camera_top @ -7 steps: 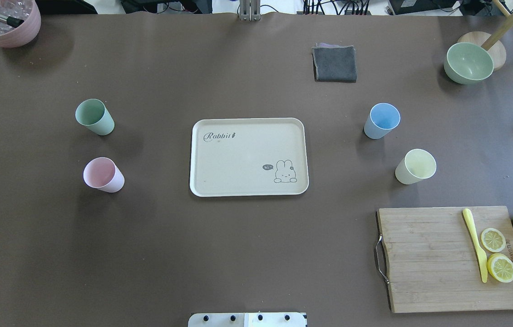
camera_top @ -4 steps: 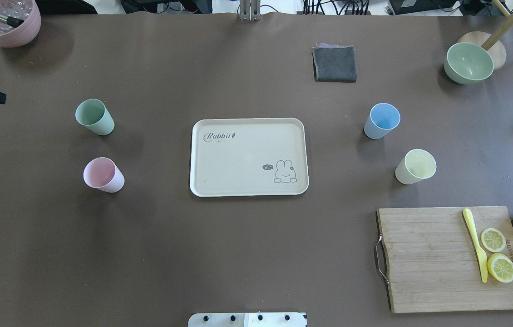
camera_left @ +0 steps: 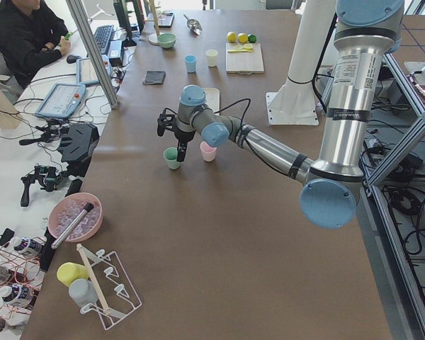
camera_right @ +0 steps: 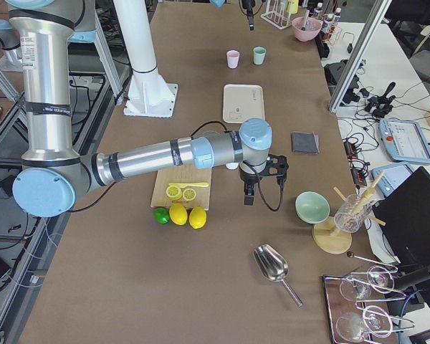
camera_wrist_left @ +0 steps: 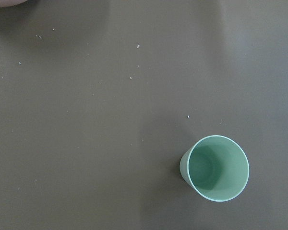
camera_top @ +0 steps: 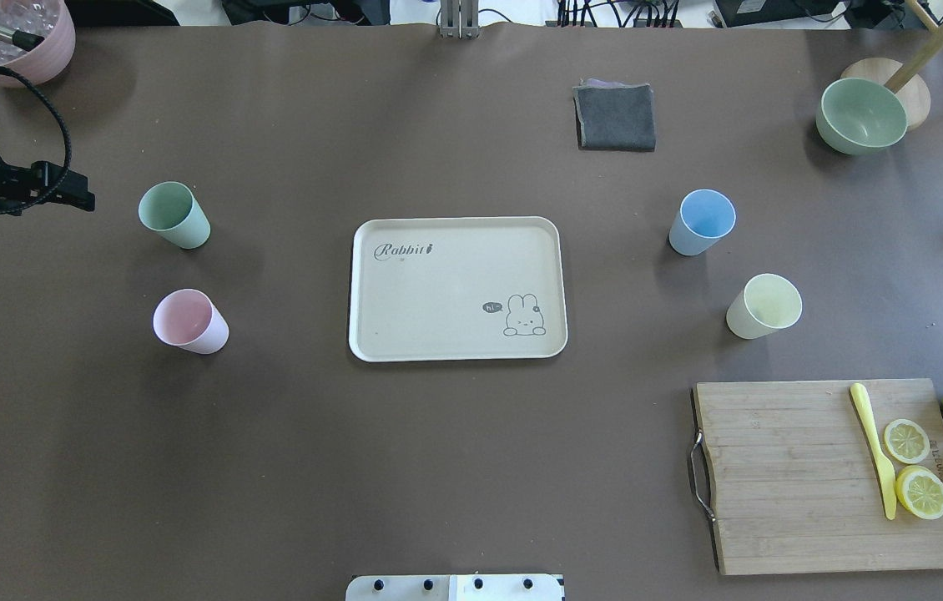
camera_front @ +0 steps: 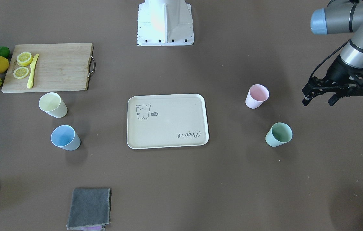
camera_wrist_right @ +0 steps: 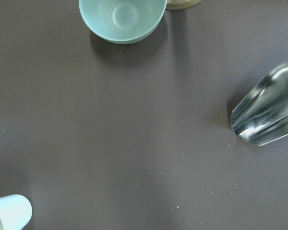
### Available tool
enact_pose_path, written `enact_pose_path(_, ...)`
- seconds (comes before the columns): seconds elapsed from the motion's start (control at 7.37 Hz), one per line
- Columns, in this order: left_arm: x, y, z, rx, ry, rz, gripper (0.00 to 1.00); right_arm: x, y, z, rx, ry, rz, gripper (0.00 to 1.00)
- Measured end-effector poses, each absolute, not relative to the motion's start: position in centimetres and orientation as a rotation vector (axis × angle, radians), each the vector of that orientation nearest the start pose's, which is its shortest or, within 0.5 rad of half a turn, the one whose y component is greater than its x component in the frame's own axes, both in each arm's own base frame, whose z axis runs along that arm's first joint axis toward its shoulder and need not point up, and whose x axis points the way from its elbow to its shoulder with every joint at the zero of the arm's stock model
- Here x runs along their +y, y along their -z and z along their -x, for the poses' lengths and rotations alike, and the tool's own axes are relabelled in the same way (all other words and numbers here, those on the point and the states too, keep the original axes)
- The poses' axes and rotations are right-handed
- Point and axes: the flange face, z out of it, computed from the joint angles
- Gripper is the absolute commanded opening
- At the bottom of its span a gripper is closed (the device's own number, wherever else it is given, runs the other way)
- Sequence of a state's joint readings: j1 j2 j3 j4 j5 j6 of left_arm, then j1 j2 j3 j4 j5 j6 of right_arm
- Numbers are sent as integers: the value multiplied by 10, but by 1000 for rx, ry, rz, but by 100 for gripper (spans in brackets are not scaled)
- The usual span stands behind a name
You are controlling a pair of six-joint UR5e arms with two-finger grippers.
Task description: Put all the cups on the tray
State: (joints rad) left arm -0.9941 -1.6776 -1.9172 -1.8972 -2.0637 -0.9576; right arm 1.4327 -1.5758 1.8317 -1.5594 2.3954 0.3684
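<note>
The pink cup [camera_front: 256, 97] stands upright and clear of the mint green cup. My left gripper should carry on going to the pink rim [camera_front: 267, 92] until the open fingers straddle it.
The cream tray [camera_top: 438, 292] lies bare at the table's middle, also in the front view [camera_front: 168, 128]. The mint green cup [camera_top: 174, 214] and the pink cup [camera_top: 190, 320] stand upright to its left. The light blue cup [camera_top: 702, 221] and the pale yellow cup [camera_top: 763, 305] stand to its right. My left gripper [camera_front: 317, 102] is open and empty. It hovers just outside the mint cup [camera_front: 278, 134] and the pink cup [camera_front: 256, 96]. Its wrist view looks down on the mint cup [camera_wrist_left: 215, 167]. My right gripper [camera_right: 251, 192] shows only in the right side view, beyond the yellow cup; I cannot tell its state.
A mauve pot [camera_top: 12, 42] stands at the far left corner. A grey cloth [camera_top: 615, 117] and a pale green bowl [camera_top: 860, 115] lie at the far right. A wooden cutting board [camera_top: 797, 476] with knife and lemon slices is near right. A metal scoop [camera_wrist_right: 266, 117] lies by the right gripper.
My left arm has come in from the left edge of the overhead view toward the mint green cup. The cups and the tray have not moved.
</note>
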Motion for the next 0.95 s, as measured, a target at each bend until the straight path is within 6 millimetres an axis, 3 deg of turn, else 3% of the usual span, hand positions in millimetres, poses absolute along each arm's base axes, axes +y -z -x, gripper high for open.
enact_pose_path(0.27,-447,-392,-280,861,165,-216,98,-497,-518,22,-872,-114,-53,100)
enact_pose_path(0.41,-430,-389,-297,860,148,-217,97,-497,-516,26,-873,-112,-57,100)
enact_pose_path(0.95,-416,-409,-323,830,123,-177,94,-497,-514,34,-873,-103,-55,100)
